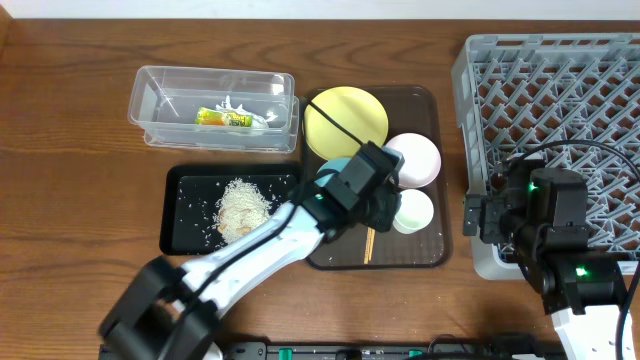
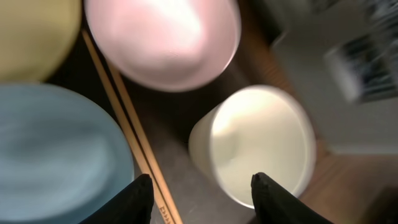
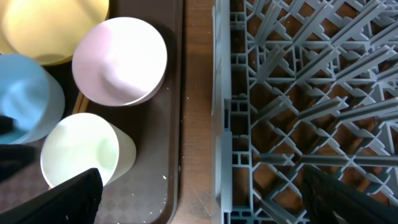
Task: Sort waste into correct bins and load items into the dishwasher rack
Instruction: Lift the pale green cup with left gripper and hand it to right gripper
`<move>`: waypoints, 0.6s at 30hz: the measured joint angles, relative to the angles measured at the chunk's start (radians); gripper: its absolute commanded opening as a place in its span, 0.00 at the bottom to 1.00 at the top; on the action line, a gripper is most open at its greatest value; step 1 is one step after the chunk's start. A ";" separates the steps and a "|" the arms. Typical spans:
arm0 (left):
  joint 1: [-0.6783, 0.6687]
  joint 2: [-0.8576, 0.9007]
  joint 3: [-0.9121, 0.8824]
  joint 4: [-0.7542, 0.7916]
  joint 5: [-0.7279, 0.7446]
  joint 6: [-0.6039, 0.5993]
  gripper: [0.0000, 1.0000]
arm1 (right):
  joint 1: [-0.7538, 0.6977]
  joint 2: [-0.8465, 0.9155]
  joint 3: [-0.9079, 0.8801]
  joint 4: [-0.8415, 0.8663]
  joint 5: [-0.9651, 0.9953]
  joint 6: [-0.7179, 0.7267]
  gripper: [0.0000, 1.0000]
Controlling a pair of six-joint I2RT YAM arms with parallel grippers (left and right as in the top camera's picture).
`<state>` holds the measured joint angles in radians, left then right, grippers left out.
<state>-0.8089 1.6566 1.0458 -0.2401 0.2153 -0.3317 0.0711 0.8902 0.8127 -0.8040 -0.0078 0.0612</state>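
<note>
The grey rack [image 1: 550,105] lies on the right gripper's side, so the robot's left gripper should pick up the white cup [image 2: 215,158] by the cup's rim and pass it to the right gripper.
On the brown tray [image 1: 432,250] lie a yellow plate [image 1: 345,120], a pink bowl [image 1: 415,158], a white cup [image 1: 412,210], a blue bowl [image 1: 335,168] partly hidden by my left arm, and chopsticks [image 1: 368,243]. My left gripper [image 2: 199,193] is open low over the tray, with the chopsticks [image 2: 124,118] by its left finger and the cup [image 2: 261,143] by its right. My right gripper [image 3: 205,193] is open and empty over the left wall of the grey rack [image 3: 311,93]. The wrapper [image 1: 232,117] lies in the clear tub [image 1: 150,100]. Rice crumbs [image 1: 243,208] lie in the black tray [image 1: 185,235].
The grey rack [image 1: 560,100] fills the right side, close to the brown tray's right edge. The clear tub and black tray sit left of the brown tray. Wooden table [image 1: 70,200] shows at the left.
</note>
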 measured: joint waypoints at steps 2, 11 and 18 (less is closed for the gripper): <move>0.000 0.048 0.000 0.010 0.000 -0.019 0.39 | 0.000 0.000 0.000 0.000 0.000 0.000 0.99; 0.000 0.096 0.000 0.018 0.014 -0.041 0.07 | 0.000 0.000 0.000 0.000 0.000 0.000 0.99; 0.026 0.059 0.000 0.017 0.075 -0.044 0.06 | 0.000 0.000 0.000 0.014 0.000 0.000 0.99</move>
<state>-0.7826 1.7153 1.0458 -0.2230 0.2905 -0.3759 0.0711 0.8902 0.8127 -0.7895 -0.0078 0.0612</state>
